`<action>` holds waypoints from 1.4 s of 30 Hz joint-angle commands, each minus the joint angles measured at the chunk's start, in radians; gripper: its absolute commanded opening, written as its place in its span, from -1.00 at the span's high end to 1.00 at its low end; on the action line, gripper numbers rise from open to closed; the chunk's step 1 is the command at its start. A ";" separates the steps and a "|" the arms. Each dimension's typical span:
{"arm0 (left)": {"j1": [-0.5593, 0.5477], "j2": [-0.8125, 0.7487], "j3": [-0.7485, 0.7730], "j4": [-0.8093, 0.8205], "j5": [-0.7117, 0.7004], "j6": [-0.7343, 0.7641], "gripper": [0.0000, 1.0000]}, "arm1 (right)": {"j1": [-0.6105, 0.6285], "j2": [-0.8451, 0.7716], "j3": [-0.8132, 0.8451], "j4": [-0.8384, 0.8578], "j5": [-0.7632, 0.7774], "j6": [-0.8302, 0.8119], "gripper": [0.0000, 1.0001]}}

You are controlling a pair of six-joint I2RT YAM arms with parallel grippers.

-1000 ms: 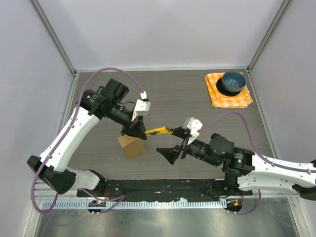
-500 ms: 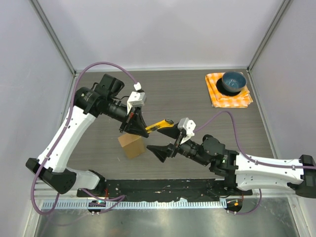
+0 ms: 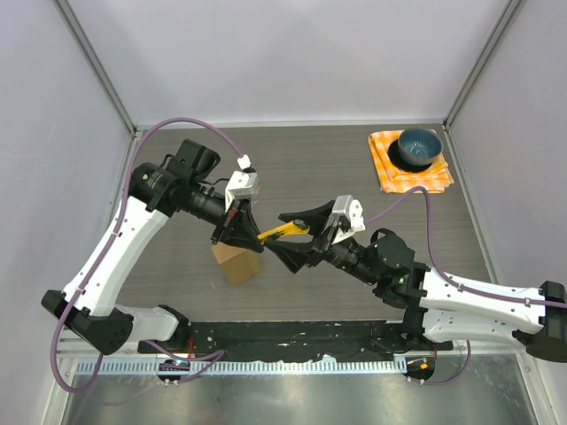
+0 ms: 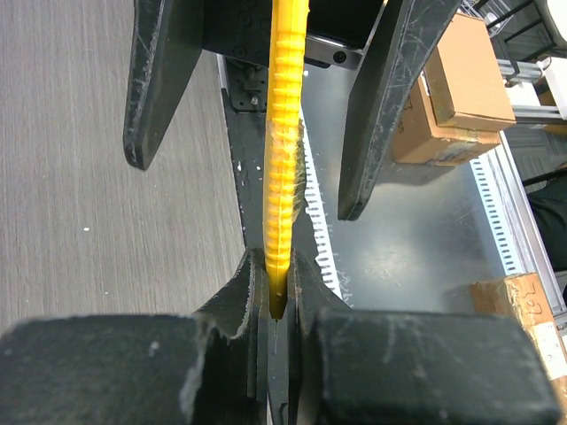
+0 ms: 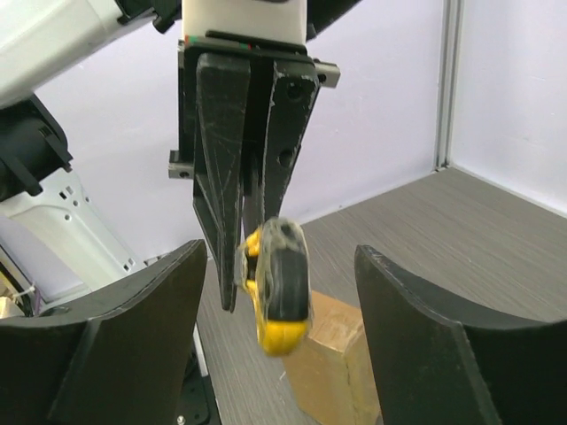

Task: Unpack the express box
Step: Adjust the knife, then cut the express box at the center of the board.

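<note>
The robot's left gripper is holding the cutter and the express box stands unheld, so the right gripper should take over the cutter before the left gripper clamps the box.
The express box is a small brown carton standing on the dark table below my left gripper; it also shows low in the right wrist view. That gripper is shut on one end of a yellow and black cutter, which sticks out toward the right arm. My right gripper is open, and its fingers stand on either side of the cutter's black end without touching it. In the left wrist view, the right gripper's black fingers hang on either side of the cutter.
A blue bowl sits on an orange checked cloth at the far right corner. Grey walls enclose the table on three sides. Brown cartons lie off the table beyond the near rail.
My right gripper has swung up and left until its jaws flank the cutter's free end, and they have narrowed a little. The left gripper has raised the cutter slightly.
</note>
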 commanded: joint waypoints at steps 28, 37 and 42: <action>-0.026 -0.082 -0.001 -0.061 -0.354 -0.162 -0.96 | -0.061 0.062 0.056 0.032 -0.110 0.052 0.99; -0.026 -0.213 -0.138 0.023 -0.745 -0.187 -1.00 | -0.061 -0.010 0.022 -0.088 0.008 -0.016 0.99; -0.026 -0.210 -0.241 0.068 -0.823 -0.227 -1.00 | -0.061 -0.015 0.014 -0.109 0.018 -0.018 0.99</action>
